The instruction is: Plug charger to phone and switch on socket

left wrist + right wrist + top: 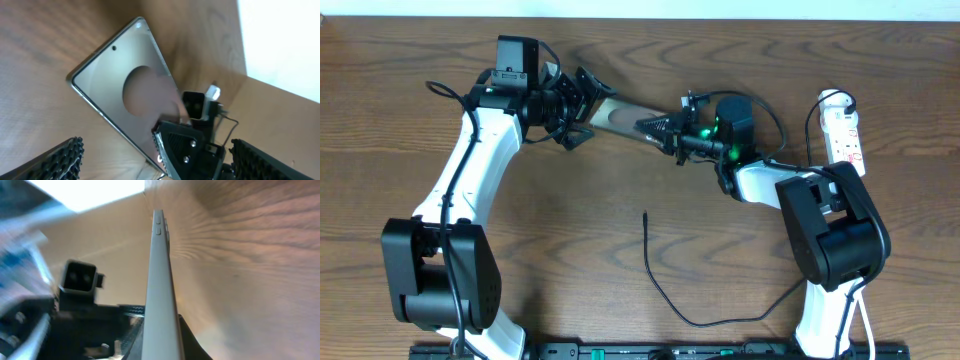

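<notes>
The phone's glossy side [119, 75] faces broadside to my left gripper's open fingers. My right gripper should turn the phone edge-on before my left gripper takes the phone's end [604, 112].
My right gripper [658, 127] is shut on the phone [620, 113] and holds it above the table. In the right wrist view the phone [160, 280] shows edge-on, a pale slim side with two buttons, clamped at the right gripper [160, 347]. In the left wrist view the phone [125, 80] shows its glossy reflective face. My left gripper [582, 105] is open at the phone's left end, with its fingers [60, 160] wide apart and nothing in them. The black cord [665, 290] lies loose on the table, its tip [645, 215] pointing away. The socket [844, 128] lies at the far right.
The black cord [815, 115] loops beside the socket. The right arm's base [830, 235] stands in front of the socket, and the left arm's base [440, 270] stands at the front left. A pale wall [280, 40] rises behind the table's far edge.
</notes>
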